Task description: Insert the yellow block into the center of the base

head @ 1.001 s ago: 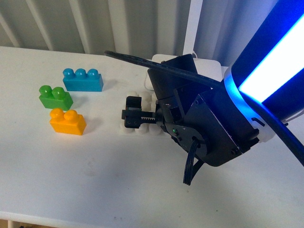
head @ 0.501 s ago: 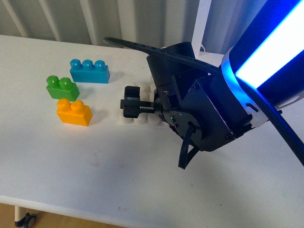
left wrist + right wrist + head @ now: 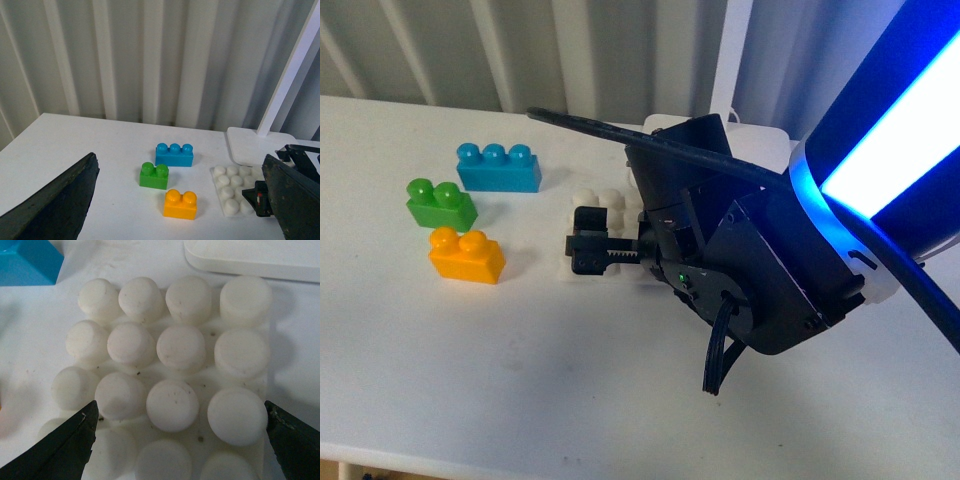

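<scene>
The yellow block will fit upright over the base's middle studs when the robot pushes it down, because the yellow block's knobs (image 3: 180, 197) look like the base's studs (image 3: 227, 192).
The yellow block (image 3: 466, 255) lies on the white table left of the base, with nothing touching it; the left wrist view shows it too (image 3: 180, 204). The base (image 3: 592, 205) is a white studded plate, half hidden under my right arm. My right gripper (image 3: 585, 252) hovers open just above the base's near studs. In the right wrist view the base (image 3: 175, 350) fills the picture and the right gripper (image 3: 181, 432) spans about three studs. My left gripper (image 3: 180, 165) is open, high and well back from the bricks, and is out of the front view.
A green brick (image 3: 440, 203) and a blue brick (image 3: 498, 167) lie just behind the yellow one. A white lamp foot (image 3: 760, 135) with a pole (image 3: 290, 75) stands behind the base. A ribbed wall closes the table's far side.
The front view swung aside and back. My right gripper has edged slightly left and nearer over the base, still open. The bricks and base have not moved.
</scene>
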`<state>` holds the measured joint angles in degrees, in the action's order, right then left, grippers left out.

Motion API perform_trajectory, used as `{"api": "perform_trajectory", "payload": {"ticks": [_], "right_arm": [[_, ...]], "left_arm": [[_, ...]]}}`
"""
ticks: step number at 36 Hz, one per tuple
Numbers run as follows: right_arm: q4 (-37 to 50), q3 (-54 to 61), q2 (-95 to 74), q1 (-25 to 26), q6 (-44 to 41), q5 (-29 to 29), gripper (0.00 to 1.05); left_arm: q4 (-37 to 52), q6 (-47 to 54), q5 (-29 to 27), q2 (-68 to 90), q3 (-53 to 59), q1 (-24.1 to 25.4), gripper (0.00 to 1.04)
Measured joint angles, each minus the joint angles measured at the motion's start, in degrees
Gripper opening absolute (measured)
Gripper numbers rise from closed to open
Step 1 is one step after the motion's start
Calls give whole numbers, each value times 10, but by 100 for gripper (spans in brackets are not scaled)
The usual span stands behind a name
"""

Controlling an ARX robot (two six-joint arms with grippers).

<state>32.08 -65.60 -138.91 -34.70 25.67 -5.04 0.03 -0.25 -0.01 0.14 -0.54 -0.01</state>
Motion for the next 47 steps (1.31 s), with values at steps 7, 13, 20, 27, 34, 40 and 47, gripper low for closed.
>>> {"api": "perform_trajectory", "payload": {"ticks": [7, 13, 20, 27, 34, 40, 47], "right_arm": [[10, 47, 33, 27, 12, 7, 95], [45, 130, 133, 89, 16, 18, 95], [68, 228, 248, 162, 4, 57, 95], [41, 361, 460, 298, -35, 132, 95], [250, 584, 712, 348, -217, 49, 59], [143, 638, 899, 348, -249, 50, 24], [58, 650, 997, 348, -254, 50, 1]], "left_arm": [[0, 0, 0, 0, 0, 0, 98], [0, 0, 0, 0, 0, 0, 98], [0, 0, 0, 0, 0, 0, 98], [0, 0, 0, 0, 0, 0, 98], [0, 0, 1, 0, 0, 0, 98], [0, 0, 0, 0, 0, 0, 98], [0, 0, 0, 0, 0, 0, 98]]}}
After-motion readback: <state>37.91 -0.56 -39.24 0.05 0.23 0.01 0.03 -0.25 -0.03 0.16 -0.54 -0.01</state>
